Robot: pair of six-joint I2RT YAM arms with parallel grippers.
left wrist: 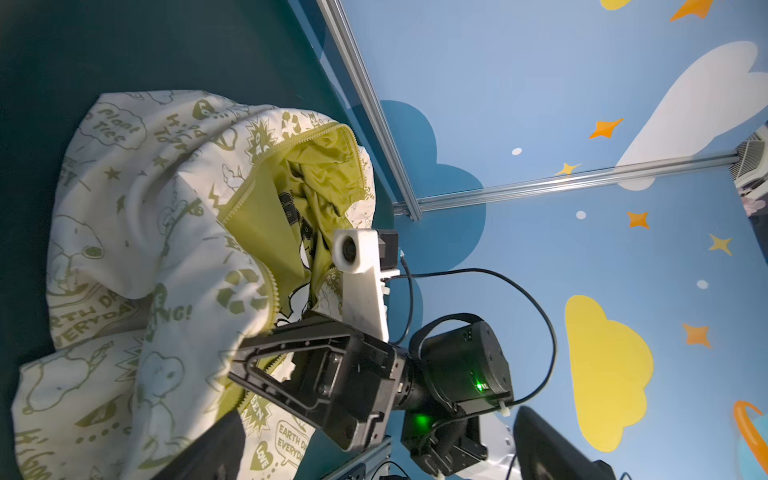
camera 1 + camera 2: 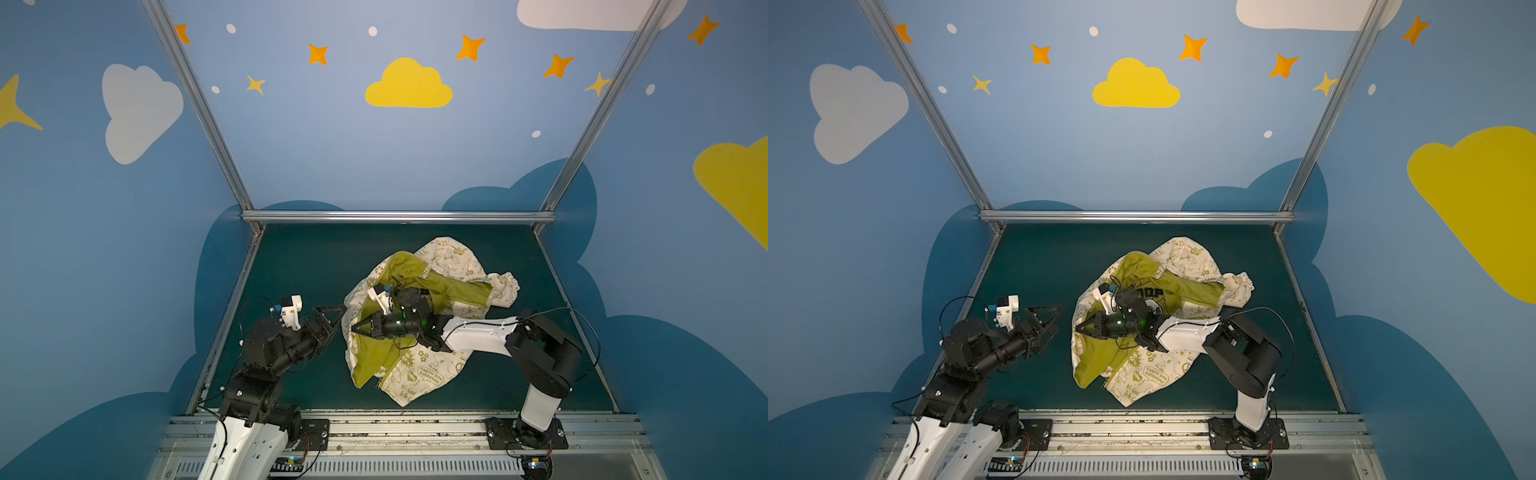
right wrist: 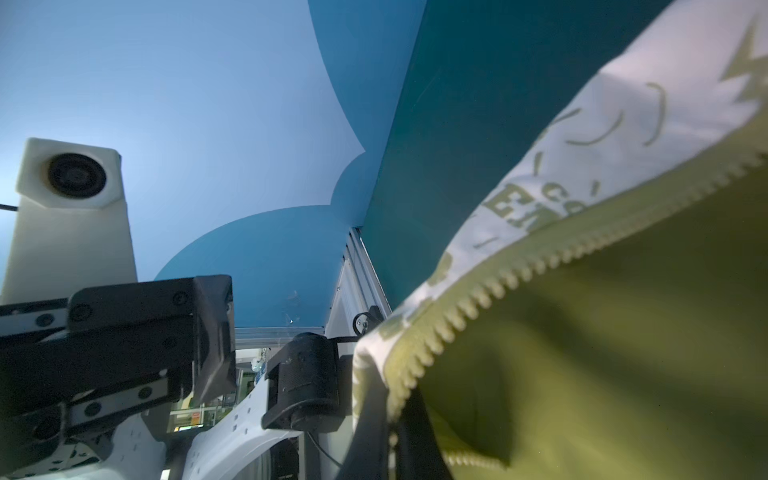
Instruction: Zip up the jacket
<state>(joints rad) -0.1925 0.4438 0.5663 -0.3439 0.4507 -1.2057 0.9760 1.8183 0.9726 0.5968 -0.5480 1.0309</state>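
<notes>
My left gripper's open fingers (image 2: 1053,318) are clear of the zipper edge in my right gripper (image 2: 1075,329), so I should lift the zipper edge over for my left gripper to pinch.
The jacket (image 2: 419,374) (image 2: 1144,374) lies crumpled and unzipped on the dark green mat, its olive lining (image 2: 453,286) turned up. My right gripper (image 2: 354,328) (image 2: 1078,328) reaches over it toward the left and is shut on the jacket's left front edge. In the right wrist view the gripper (image 3: 392,432) pinches the fabric right at the olive zipper teeth (image 3: 498,282). My left gripper (image 2: 337,322) (image 2: 1057,320) hovers open just left of that edge, clear of the cloth. In the left wrist view its fingers (image 1: 216,449) stand wide apart around the right gripper (image 1: 239,361).
The mat (image 2: 299,270) is bounded by an aluminium bar (image 2: 395,216) at the back, slanted posts at the sides and a rail (image 2: 395,428) at the front. Blue painted walls stand close on three sides, with the front open. The right arm (image 2: 478,332) lies across the jacket.
</notes>
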